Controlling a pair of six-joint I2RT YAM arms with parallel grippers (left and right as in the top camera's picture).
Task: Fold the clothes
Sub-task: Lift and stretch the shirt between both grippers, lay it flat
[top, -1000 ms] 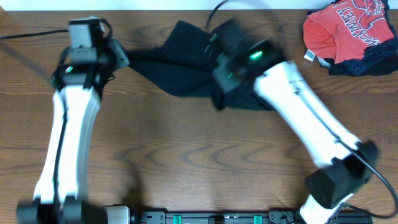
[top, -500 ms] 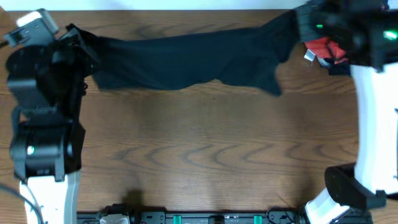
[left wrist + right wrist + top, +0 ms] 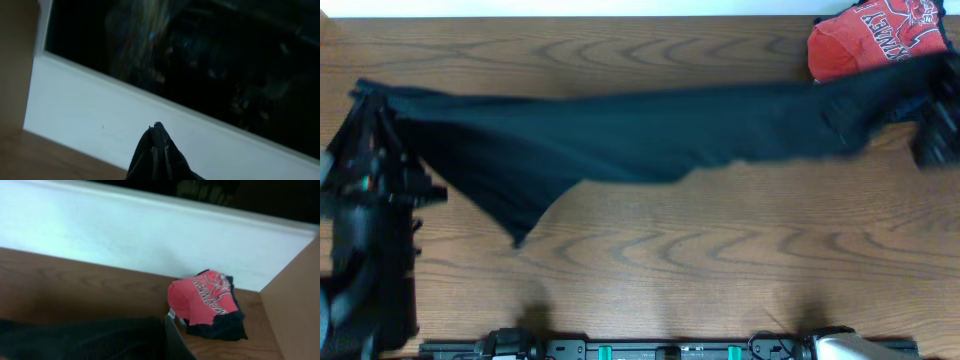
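The black top hangs as a tight piece of cloth, and one end of the top is held up short of the red-orange shirt. Next, my right gripper moves inward and lowers the top onto clear wood.
The black top is pulled out in a long band across the far half of the table, with one corner hanging down toward the front left. My left gripper holds its left end at the table's left edge. In the left wrist view the black fabric is pinched into a peak between the shut jaws. My right gripper holds the right end at the right edge. In the right wrist view the fabric stretches away to the left beside one dark finger. No logo or lettering shows.
A red-orange shirt with whitish lettering lies bunched at the back right corner, just behind the top's right end; it shows on a dark navy garment in the right wrist view. The wooden table runs to a white back wall.
Both arms have swung outward to the table's left and right edges. The black top has gone from a bunched heap at the back middle to a long stretched band.
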